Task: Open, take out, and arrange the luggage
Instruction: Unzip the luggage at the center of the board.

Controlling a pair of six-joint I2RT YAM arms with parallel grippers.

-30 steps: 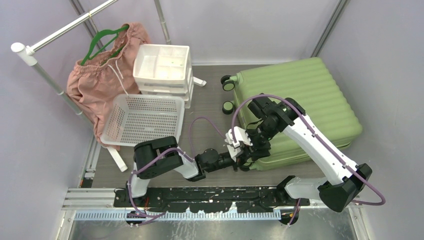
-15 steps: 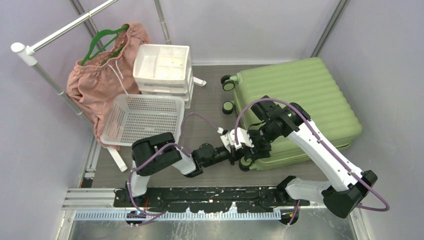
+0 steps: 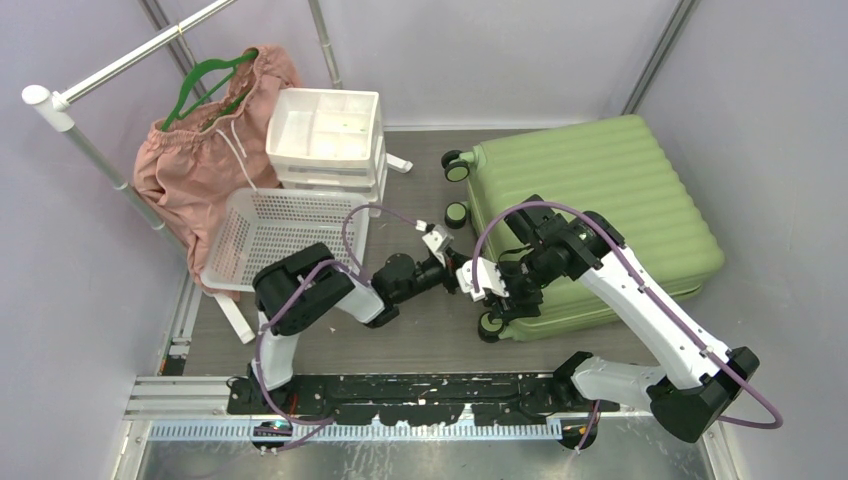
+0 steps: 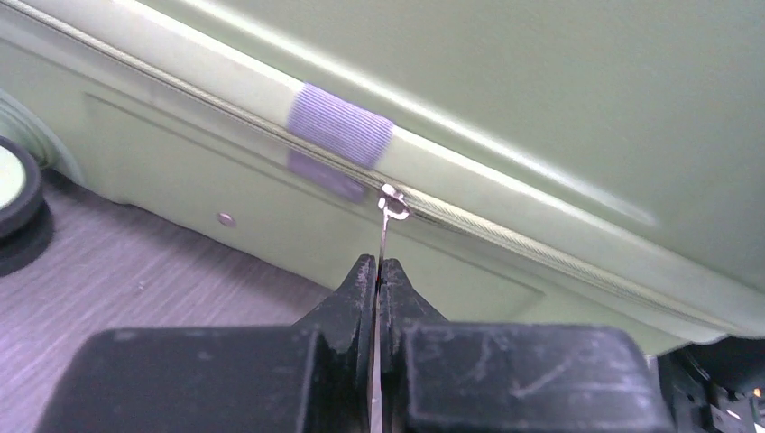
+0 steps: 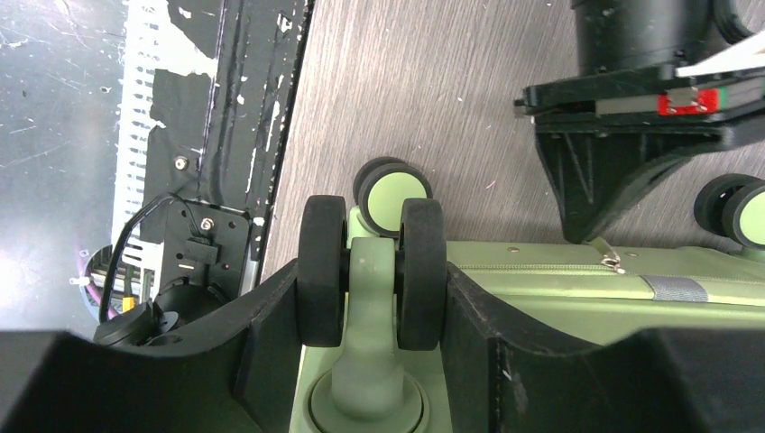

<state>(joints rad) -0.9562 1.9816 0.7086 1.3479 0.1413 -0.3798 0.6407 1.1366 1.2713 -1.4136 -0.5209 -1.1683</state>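
The robot's right gripper is steadying the luggage, with the slider on the zipper line [image 4: 394,201], so the left gripper should keep pulling until the slider gets to the far wheels [image 3: 457,171].
The light-green ribbed luggage [image 3: 600,190] lies flat at the right of the table. My left gripper [image 4: 377,266] is shut on the thin metal zipper pull [image 4: 383,236], whose slider sits on the zipper line just right of a purple fabric tab [image 4: 341,135]. In the top view the left gripper [image 3: 462,283] is at the suitcase's left side. My right gripper [image 5: 372,298] is shut around a dark wheel [image 5: 372,271] at the luggage's near-left corner; it shows in the top view [image 3: 503,300]. The zipper pull also shows in the right wrist view [image 5: 606,255].
A white perforated basket [image 3: 285,240] and a white stacked drawer unit [image 3: 325,135] stand left of the suitcase. A pink garment [image 3: 200,160] hangs on a green hanger from a rail [image 3: 120,65]. Walls close in on the left, back and right.
My left gripper has moved away from the near edge along the suitcase's left side, carrying the zipper pull with it. The right gripper has stayed on the wheel.
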